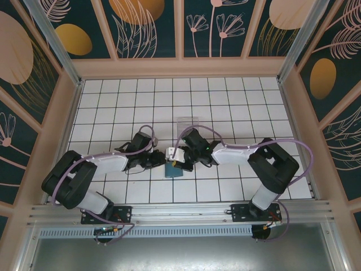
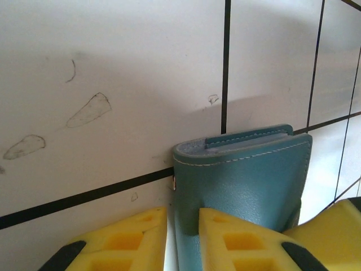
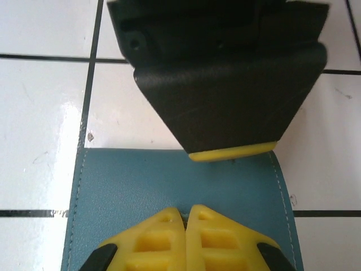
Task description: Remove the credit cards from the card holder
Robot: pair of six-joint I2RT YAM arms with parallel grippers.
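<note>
The cover [image 3: 175,189] has to swing open, but my right gripper is over it. Next, my right gripper moves back and holds the strap at the holder's open edge [image 2: 294,217] first.
The teal card holder [image 1: 173,170] lies folded on the white tiled table between the two arms. In the left wrist view its stitched cover [image 2: 248,180] rises from the table, and my left gripper [image 2: 182,212] is shut on the cover's left edge, with leather between the yellow fingers [image 2: 135,237]. From the other side my right gripper [image 3: 186,208] rests on the holder's flat cover [image 3: 141,180], fingers pressed together with nothing showing between them. The left gripper's [image 1: 162,164] black finger with its yellow tip [image 3: 231,151] touches the holder's far edge. The right gripper [image 1: 177,162] is apart from it, nearer the cover's middle. The credit cards are hidden.
A clear plastic box [image 1: 186,125] stands about a tile behind the grippers. A small white shape [image 1: 171,153] sits against the right gripper just above the holder; I cannot tell what it is. Wooden walls ring the table [image 1: 113,96], with open tiles on every side.
</note>
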